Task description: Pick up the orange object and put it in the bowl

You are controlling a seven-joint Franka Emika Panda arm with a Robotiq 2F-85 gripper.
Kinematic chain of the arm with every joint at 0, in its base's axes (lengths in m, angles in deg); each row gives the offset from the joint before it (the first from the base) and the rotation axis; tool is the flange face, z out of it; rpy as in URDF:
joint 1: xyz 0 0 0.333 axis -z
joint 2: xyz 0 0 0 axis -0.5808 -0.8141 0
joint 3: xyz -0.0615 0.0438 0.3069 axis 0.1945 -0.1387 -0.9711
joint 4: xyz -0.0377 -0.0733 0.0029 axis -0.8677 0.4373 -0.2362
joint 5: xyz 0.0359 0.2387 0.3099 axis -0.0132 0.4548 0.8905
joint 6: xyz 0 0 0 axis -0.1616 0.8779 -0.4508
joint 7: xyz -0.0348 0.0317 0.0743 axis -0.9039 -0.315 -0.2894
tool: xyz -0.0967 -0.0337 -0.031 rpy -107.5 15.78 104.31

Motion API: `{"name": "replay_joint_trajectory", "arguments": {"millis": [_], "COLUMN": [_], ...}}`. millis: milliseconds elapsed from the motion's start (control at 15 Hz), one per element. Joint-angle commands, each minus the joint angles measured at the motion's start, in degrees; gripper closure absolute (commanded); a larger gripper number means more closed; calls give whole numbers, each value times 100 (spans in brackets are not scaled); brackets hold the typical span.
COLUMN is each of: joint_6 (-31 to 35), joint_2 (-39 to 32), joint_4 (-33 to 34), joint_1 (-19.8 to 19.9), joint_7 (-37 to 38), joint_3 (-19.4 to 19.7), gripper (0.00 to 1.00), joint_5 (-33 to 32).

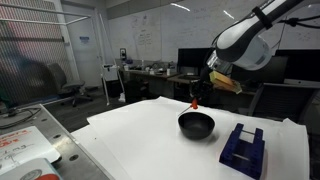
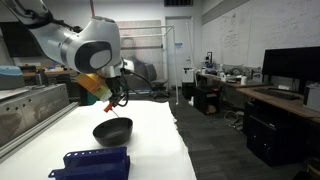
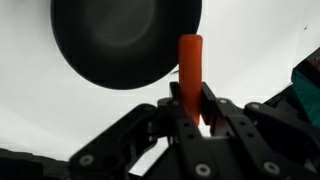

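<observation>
The thin end of the orange object hangs low at the bowl's rim [image 1: 181, 116], so the robot's gripper should move up and bring the object over the bowl's middle [image 1: 197, 126] before it opens.
My gripper [image 3: 190, 100] is shut on the orange object [image 3: 190, 62], a small orange-red stick that juts out past the fingertips. In the wrist view the round black bowl [image 3: 120, 40] lies on the white table just left of the stick's tip. In both exterior views the gripper [image 1: 196, 97] [image 2: 112, 100] hangs above the table next to the bowl [image 1: 196, 125] [image 2: 112, 130], with the orange object [image 1: 195, 102] pointing down over the bowl's far rim.
A dark blue blocky stand [image 1: 243, 148] [image 2: 92, 163] sits on the white table [image 1: 140, 135] close to the bowl. Desks, monitors and chairs stand behind the table.
</observation>
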Motion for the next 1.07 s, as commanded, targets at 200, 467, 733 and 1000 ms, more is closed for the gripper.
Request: {"name": "replay_joint_trajectory", "arguments": {"millis": [200,467,733,1000], "joint_6": [107,-586,-1116,-765], "joint_2": [585,708,668,557], "joint_4": [-211,-313,-405,-557], "joint_1": [49,61,130,185], "joint_7": [-716,-434,-493,-736], "joint_3": [-119,29,165,223], "gripper": [93,92,92,71], "joint_5": [739,302,291,555]}}
